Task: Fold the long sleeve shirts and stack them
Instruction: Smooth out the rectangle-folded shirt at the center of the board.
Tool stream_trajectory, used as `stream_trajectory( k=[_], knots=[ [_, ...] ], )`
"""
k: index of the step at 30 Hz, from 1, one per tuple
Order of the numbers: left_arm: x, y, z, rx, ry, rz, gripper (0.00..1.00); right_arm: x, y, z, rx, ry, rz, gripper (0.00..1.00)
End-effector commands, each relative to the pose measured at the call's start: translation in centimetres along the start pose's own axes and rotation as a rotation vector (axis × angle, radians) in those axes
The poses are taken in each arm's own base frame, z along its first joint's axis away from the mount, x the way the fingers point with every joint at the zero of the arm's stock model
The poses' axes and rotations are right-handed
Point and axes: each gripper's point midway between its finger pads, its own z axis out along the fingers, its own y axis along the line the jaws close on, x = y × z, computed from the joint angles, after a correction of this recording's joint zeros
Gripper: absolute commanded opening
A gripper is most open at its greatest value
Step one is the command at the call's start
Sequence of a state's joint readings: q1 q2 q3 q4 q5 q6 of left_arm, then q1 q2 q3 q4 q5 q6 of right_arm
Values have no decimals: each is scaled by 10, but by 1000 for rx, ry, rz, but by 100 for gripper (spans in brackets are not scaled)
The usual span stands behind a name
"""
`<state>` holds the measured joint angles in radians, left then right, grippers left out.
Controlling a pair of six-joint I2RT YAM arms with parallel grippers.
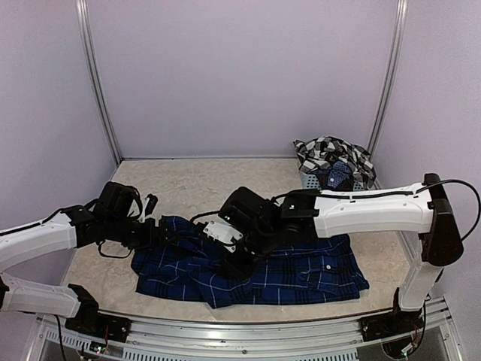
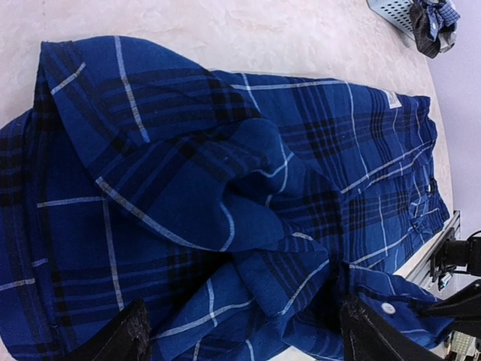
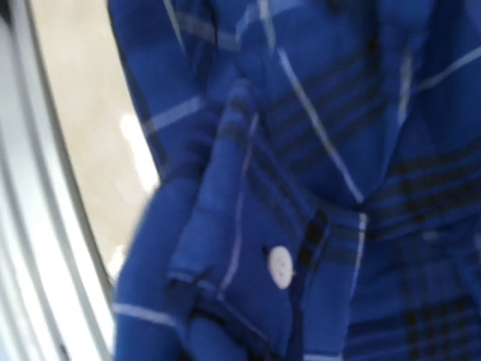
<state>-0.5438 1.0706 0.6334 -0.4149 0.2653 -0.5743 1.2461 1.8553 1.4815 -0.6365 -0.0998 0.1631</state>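
Note:
Next, my right gripper carries the cuff (image 3: 281, 265) toward the shirt's back edge (image 2: 259, 83), because it is holding the cuff near the front rail and the sleeve is bunched up.
The navy blue plaid shirt (image 1: 301, 272) lies crumpled on the table's front middle. My left gripper (image 1: 161, 229) hovers over its left end. In the left wrist view its black fingertips (image 2: 129, 335) stand wide apart over bunched folds of the shirt (image 2: 188, 188), holding nothing. My right gripper (image 1: 234, 263) holds a cuff above the shirt's middle. In the right wrist view blurred shirt cloth (image 3: 316, 113) and a cuff with a white button (image 3: 280, 266) cover the fingers, and cloth bunches where they meet. The black-and-white checked shirt (image 1: 334, 154) is heaped at the back right.
A grey-blue mesh basket (image 1: 310, 181) sits under the checked shirt at the back right; it also shows in the left wrist view (image 2: 394, 11). A metal rail (image 1: 240, 331) runs along the table's front edge, close to the navy shirt's hem. Grey walls enclose the table.

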Motion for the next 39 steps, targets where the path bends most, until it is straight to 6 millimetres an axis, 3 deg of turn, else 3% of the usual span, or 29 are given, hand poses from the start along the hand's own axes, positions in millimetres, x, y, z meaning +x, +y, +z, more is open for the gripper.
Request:
stream_trajectory(
  k=[1,9,16,29,35,39],
  knots=[
    [-7,-21,8,106,-42,-24,82,-27,-3,-42,44,-175,63,0],
    [-1,-34,45,132,21,-10,82,-27,-35,-61,220,-248,187,0],
    [-2,-29,70,100,56,-8,74,-33,-24,-79,162,-365,91,0],
    [-17,-24,73,127,40,-46,73,-30,-8,-81,85,-358,-46,0],
    [-15,-17,71,110,45,-71,74,-28,-7,-73,75,-341,-50,0],
    [-20,-8,68,94,19,-101,68,-27,-3,-65,51,-327,-54,0]
  ],
)
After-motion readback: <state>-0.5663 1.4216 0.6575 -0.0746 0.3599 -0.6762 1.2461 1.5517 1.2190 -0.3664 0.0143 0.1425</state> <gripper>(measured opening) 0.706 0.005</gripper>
